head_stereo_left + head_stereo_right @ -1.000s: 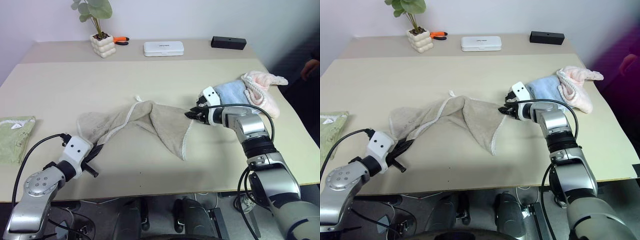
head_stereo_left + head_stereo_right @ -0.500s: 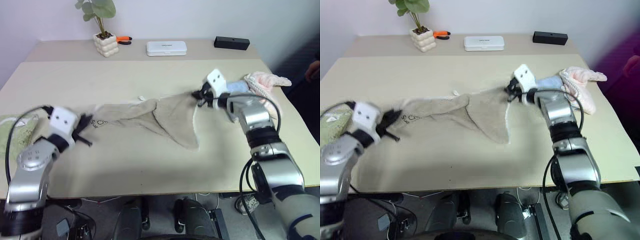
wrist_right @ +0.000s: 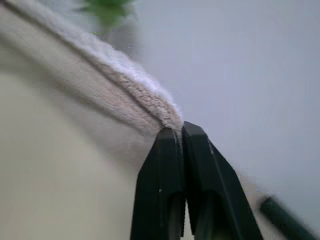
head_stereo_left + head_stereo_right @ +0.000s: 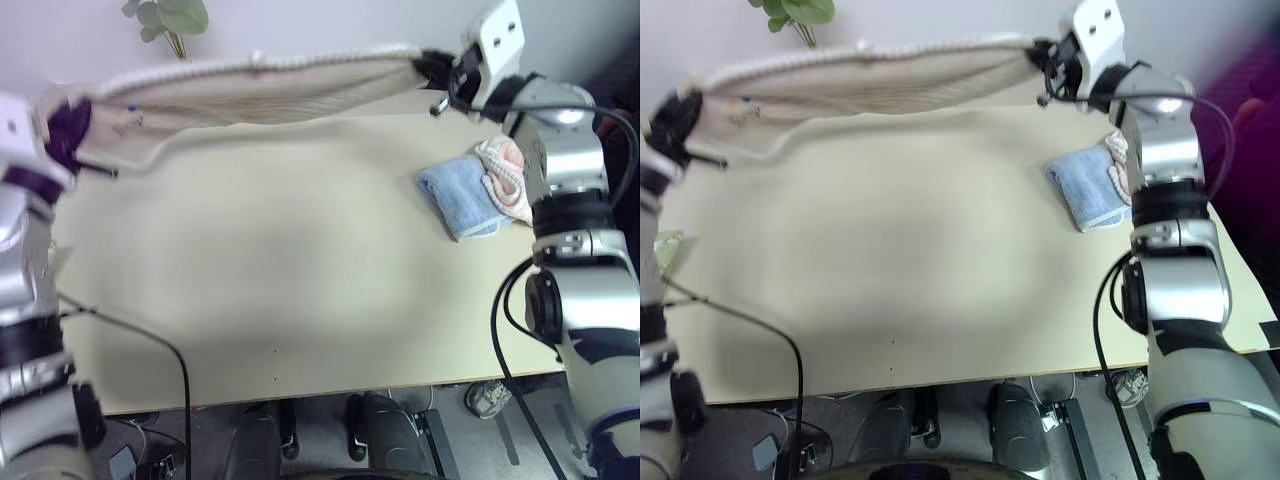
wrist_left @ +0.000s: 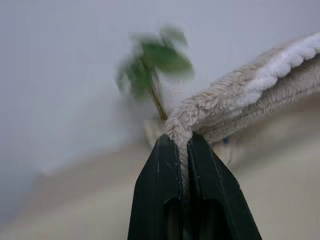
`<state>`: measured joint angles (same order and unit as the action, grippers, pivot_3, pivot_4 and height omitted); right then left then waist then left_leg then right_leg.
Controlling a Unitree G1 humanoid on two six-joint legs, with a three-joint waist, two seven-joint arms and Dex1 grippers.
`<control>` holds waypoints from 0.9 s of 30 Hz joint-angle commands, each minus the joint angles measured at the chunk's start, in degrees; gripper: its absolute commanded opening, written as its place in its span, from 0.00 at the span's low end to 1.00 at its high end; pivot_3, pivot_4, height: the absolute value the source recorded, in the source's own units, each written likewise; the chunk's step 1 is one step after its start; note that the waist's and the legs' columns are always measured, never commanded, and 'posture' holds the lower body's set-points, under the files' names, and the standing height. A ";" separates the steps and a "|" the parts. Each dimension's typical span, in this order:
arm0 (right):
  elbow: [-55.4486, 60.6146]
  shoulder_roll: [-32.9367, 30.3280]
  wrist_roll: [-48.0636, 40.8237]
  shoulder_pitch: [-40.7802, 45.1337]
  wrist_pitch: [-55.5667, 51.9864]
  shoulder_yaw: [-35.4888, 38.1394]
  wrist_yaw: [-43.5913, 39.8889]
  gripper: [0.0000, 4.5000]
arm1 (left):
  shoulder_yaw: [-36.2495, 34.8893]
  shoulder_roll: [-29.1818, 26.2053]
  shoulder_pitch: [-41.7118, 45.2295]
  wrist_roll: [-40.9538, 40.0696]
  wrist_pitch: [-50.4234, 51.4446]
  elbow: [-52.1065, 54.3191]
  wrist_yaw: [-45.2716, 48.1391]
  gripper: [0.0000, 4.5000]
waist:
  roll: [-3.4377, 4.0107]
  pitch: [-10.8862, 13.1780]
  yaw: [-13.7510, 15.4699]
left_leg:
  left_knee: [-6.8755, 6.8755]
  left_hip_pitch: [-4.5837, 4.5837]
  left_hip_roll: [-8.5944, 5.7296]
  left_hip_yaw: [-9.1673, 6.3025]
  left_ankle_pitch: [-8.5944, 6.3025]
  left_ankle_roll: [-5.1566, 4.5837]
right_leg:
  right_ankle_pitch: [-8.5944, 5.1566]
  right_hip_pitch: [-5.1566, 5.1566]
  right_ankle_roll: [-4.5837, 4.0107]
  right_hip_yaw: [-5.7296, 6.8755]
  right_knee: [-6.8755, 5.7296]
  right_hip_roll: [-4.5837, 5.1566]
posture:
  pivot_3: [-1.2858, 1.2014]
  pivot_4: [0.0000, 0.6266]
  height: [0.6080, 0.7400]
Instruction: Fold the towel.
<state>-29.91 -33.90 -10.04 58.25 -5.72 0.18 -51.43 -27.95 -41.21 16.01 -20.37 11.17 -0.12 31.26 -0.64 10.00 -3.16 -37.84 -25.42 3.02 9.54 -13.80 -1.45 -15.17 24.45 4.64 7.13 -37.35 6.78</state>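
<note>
The stretched beige towel hangs high toward the table's back, so my two grippers should pull it down and back across the table's middle before folding its end.
The beige towel hangs in the air, stretched level between my two grippers high above the cream table. My left gripper is shut on its left corner, where faint dark embroidery shows. My right gripper is shut on the right corner. In the left wrist view the black fingers pinch the towel's corded edge. The right wrist view has the fingers clamped on the towel's edge too.
A light blue folded cloth with a pink cloth against it lies on the table's right side. A potted plant stands at the back left, behind the towel. A pale green cloth peeks in at the left edge.
Both grippers have risen and drawn apart, lifting the towel off the table and pulling it taut. The view has tilted slightly.
</note>
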 commanded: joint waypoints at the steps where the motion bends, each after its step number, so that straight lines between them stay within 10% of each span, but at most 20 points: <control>1: 13.91 -4.10 -4.77 -9.09 -7.34 -0.20 -7.66 0.01 | -5.62 -0.37 -13.07 -4.48 3.68 12.03 4.94 0.00 | 0.01 0.03 0.34 | -0.06 0.01 -0.02 -0.02 -0.01 -0.01 | 0.00 -0.04 0.00 0.00 -0.04 0.01 | 0.52 0.24 0.93; 11: 34.99 -18.81 -15.46 -31.31 -23.94 0.55 -24.25 0.01 | -11.89 -0.89 -45.11 -10.55 12.88 26.42 16.41 0.00 | 0.07 0.05 1.29 | -0.21 0.02 -0.03 -0.27 -0.34 -0.08 | 0.05 -0.09 -0.19 0.07 0.04 0.23 | 0.52 0.24 0.93; 27: 11.54 -6.00 -0.68 -15.69 -8.26 -7.37 -12.64 0.01 | -7.72 -2.37 -31.30 -6.58 11.98 15.81 11.95 0.00 | 0.10 0.03 0.88 | -0.21 -0.06 0.00 -0.17 -0.09 -0.05 | 0.15 -0.06 -0.29 0.16 0.07 0.07 | 0.52 0.24 0.93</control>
<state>-16.25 -40.63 -12.22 40.04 -16.62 -7.33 -65.31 -35.95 -43.26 -16.48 -27.88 24.57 16.52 43.70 -0.54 10.04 -2.28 -38.05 -25.48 3.01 9.42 -13.89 -1.51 -15.03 24.40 4.37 7.27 -37.30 6.85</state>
